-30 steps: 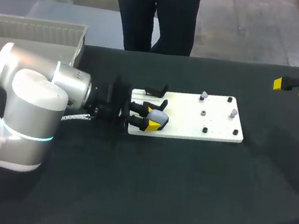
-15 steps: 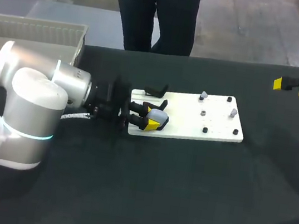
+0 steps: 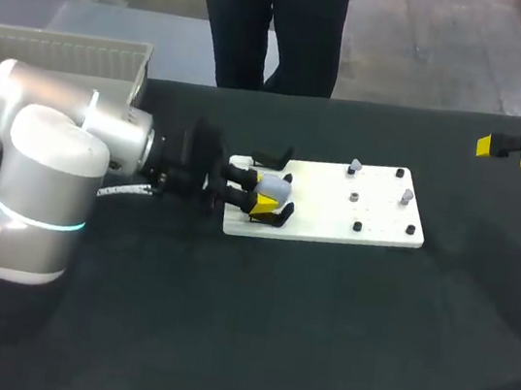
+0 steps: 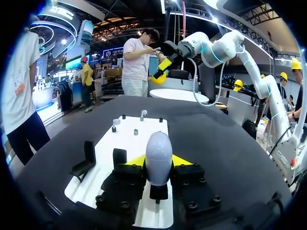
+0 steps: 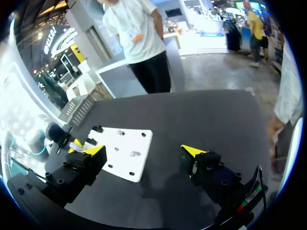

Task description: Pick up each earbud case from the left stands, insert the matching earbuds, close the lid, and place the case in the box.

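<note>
The white earbud (image 3: 408, 194) sits on top of a short peg (image 3: 404, 202), so the earbud will come loose and leave its peg behind when the robot lifts.
My left gripper (image 3: 258, 201) is shut on a grey egg-shaped earbud case (image 3: 274, 188), holding it just above the left end of the white board (image 3: 334, 228). In the left wrist view the earbud case (image 4: 159, 157) stands upright between the yellow tips of the left gripper (image 4: 159, 162). A low black stand (image 3: 282, 220) shows beside the case, and a second black stand (image 3: 272, 155) sits at the board's far left corner. Small grey earbuds (image 3: 354, 165) stand on pegs toward the board's right end. Far off at the table's right edge, my right gripper (image 3: 508, 147) hangs open and holds nothing.
A grey ribbed box (image 3: 65, 56) sits at the table's back left, behind my left arm. Short black pegs (image 3: 410, 229) dot the board's right end. In the right wrist view the white board (image 5: 122, 155) lies ahead of the open right gripper (image 5: 143, 152).
My left gripper has lifted the case off the low black stand and drawn it slightly back and to the left. The right arm has not moved.
</note>
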### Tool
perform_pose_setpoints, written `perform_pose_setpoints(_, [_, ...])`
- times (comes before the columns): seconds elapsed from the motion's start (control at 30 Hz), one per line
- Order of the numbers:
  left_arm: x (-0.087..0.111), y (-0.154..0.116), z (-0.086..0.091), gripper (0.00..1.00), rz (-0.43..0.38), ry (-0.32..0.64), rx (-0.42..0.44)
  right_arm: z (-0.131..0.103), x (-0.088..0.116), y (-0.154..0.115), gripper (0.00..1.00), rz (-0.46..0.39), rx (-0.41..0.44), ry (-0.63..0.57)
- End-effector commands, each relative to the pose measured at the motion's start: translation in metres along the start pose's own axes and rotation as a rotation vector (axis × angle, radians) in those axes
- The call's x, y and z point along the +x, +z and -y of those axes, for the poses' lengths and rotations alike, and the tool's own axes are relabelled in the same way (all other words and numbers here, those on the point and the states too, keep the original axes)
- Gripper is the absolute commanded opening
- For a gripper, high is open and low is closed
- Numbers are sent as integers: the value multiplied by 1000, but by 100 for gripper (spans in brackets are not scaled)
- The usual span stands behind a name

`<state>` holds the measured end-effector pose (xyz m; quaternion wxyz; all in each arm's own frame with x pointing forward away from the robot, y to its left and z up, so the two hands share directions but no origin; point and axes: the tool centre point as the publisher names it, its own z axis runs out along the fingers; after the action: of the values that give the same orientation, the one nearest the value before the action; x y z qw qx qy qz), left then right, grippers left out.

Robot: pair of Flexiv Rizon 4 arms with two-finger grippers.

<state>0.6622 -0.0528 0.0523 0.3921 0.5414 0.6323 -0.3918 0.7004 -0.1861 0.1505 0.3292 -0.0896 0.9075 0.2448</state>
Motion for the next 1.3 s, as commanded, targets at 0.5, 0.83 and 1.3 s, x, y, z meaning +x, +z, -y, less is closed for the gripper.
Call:
perform_pose_setpoints(0.5, [-54,-5,-10,0,39,24,-61,-44,7,29,100,0,-71,-28])
perform_pose_setpoints(0.83, [-81,17,-17,0,34,88,-55,-108,29,55,100,-66,-115,-112])
perform_pose_setpoints(1.3, [-97,52,-14,0,10,149,14,-149,39,61,100,-74,-183,-148])
